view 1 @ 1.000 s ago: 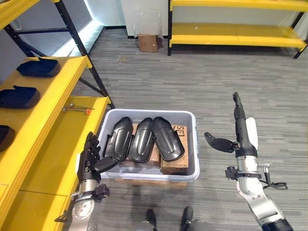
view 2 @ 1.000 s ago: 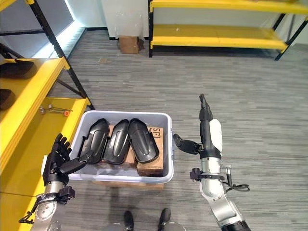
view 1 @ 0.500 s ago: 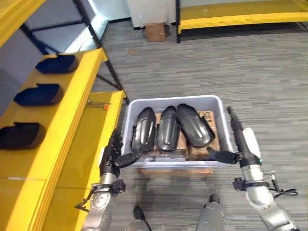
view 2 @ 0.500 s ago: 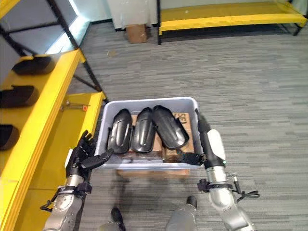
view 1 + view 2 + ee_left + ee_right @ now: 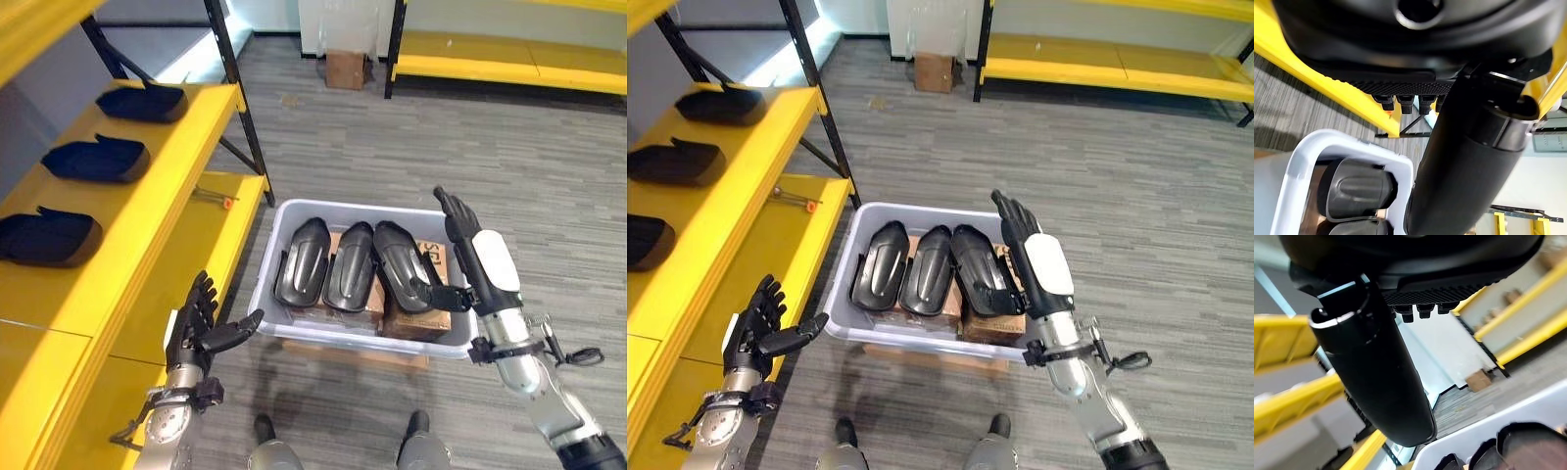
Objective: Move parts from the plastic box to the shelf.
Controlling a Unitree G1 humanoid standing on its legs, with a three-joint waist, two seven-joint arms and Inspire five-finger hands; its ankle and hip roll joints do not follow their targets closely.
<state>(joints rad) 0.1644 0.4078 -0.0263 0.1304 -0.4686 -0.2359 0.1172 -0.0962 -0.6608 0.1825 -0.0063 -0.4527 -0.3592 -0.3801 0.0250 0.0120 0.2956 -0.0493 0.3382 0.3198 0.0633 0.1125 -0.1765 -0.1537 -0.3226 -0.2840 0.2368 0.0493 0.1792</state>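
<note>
I should expect a closed back underneath when I lift and turn the black part (image 5: 403,269) by my right gripper, because it lies with its open hollow (image 5: 397,250) up.
A grey plastic box (image 5: 284,220) stands on a brown carton beside the yellow shelf (image 5: 167,176). Three black shell-shaped parts (image 5: 338,264) lie side by side in it on brown cartons. My left hand (image 5: 201,328) hovers open and empty just left of the box's near corner. My right hand (image 5: 470,257) is open too, raised over the box's right side, its thumb reaching toward the rightmost part (image 5: 400,262) without holding it. Three dark parts (image 5: 93,157) rest on the shelf's upper board. The left wrist view shows the box rim (image 5: 1295,166) and two parts (image 5: 1354,188).
A lower yellow board (image 5: 191,264) runs along the box's left side, with a small orange-tipped tool (image 5: 216,198) on it. A black shelf post (image 5: 235,93) rises behind. Another yellow rack (image 5: 509,59) and a cardboard carton (image 5: 345,69) stand at the far wall. Grey floor lies to the right.
The camera has shifted, so the box now sits further right. My right hand has moved in from the right of the box and now stands over its right side. My left hand stays open beside the box.
</note>
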